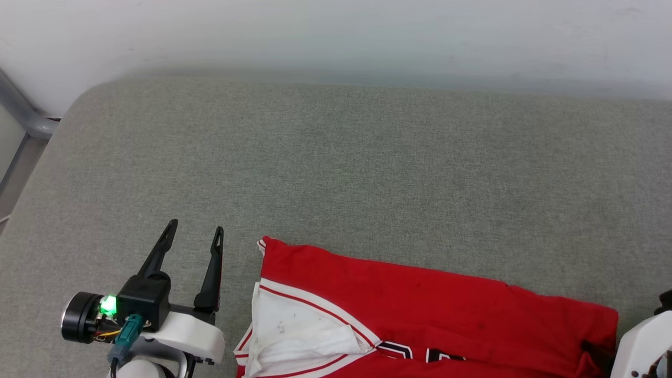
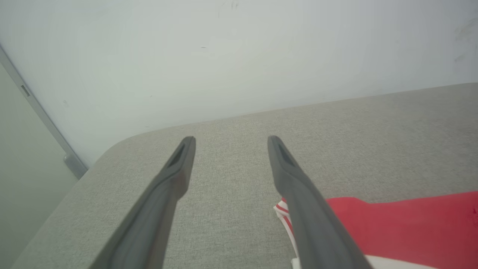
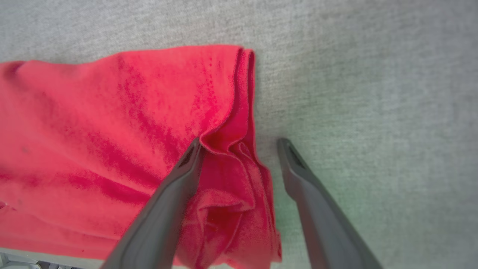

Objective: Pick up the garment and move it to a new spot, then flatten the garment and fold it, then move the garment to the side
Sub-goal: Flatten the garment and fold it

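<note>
I expect the hem end to fold over onto the rest of the garment (image 1: 453,302) as one stack when I grip it and carry it across to the left, because the garment's red hem layers (image 3: 242,145) lie stacked between my right gripper's fingers.
The garment (image 1: 420,304), a red T-shirt with its white inside showing at the neck opening (image 1: 294,331) and striped trim, lies folded along the near edge of the grey cushion, black lettering partly showing at the bottom. My left gripper (image 1: 195,232) stands open just left of the shirt's striped corner, nothing between its fingers; in the left wrist view the left gripper (image 2: 230,141) has the garment (image 2: 392,224) beside its right finger. In the right wrist view my right gripper (image 3: 239,144) is open over the garment (image 3: 112,130) at its bunched right edge, the fabric fold lying between the fingers.
The grey fabric cushion (image 1: 336,157) stretches wide beyond the shirt, ending at a white wall (image 1: 336,31). A grey metal frame (image 1: 21,115) stands past the cushion's rounded left corner. The right arm's white housing (image 1: 643,346) sits at the lower right.
</note>
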Motion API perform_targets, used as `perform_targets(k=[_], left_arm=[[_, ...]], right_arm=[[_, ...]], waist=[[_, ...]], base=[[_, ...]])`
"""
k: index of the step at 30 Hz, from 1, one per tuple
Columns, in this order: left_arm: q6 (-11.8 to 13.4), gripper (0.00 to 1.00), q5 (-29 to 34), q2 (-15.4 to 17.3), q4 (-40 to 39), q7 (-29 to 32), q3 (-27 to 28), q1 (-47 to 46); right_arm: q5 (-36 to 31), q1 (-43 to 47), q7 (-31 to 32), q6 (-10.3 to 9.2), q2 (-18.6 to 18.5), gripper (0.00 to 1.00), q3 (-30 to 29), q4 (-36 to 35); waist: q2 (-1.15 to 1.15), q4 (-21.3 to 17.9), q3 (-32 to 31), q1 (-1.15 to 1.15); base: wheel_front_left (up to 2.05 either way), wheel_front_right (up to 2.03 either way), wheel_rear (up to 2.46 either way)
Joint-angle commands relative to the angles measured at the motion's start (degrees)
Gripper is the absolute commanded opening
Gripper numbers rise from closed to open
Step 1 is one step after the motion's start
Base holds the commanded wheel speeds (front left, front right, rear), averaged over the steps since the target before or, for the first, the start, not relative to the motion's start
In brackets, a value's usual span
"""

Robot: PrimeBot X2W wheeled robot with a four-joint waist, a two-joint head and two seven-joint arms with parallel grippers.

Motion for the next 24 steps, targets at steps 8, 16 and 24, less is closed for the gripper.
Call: perform_targets(k=[8, 16, 24], left_arm=[[-3.4, 1.0, 2.6, -2.8, 1.8, -0.3, 3.6, 1.4], [-5.8, 1.0, 4.3, -4.7, 3.2, -0.3, 6.3, 3.0], [-7.2, 1.0, 5.7, -5.9, 4.0, -0.3, 8.4, 4.8]], right_arm=[[2.5, -1.0, -2.5, 0.46, 5.2, 1.0, 6.5, 4.7], [1.9, -0.7, -5.3, 0.09, 1.9, 0.0, 6.4, 6.3], [1.5, -0.5, -7.9, 0.04, -3.6, 0.0, 4.9, 5.2]], waist=[[0.0, -0.1, 0.0, 0.0], [0.0, -0.6, -1.7, 0.0], [0.0, -1.4, -3.6, 0.0]], base=[[0.0, 0.0, 0.0], [0.0, 0.0, 0.0], [0.0, 0.0, 0.0]])
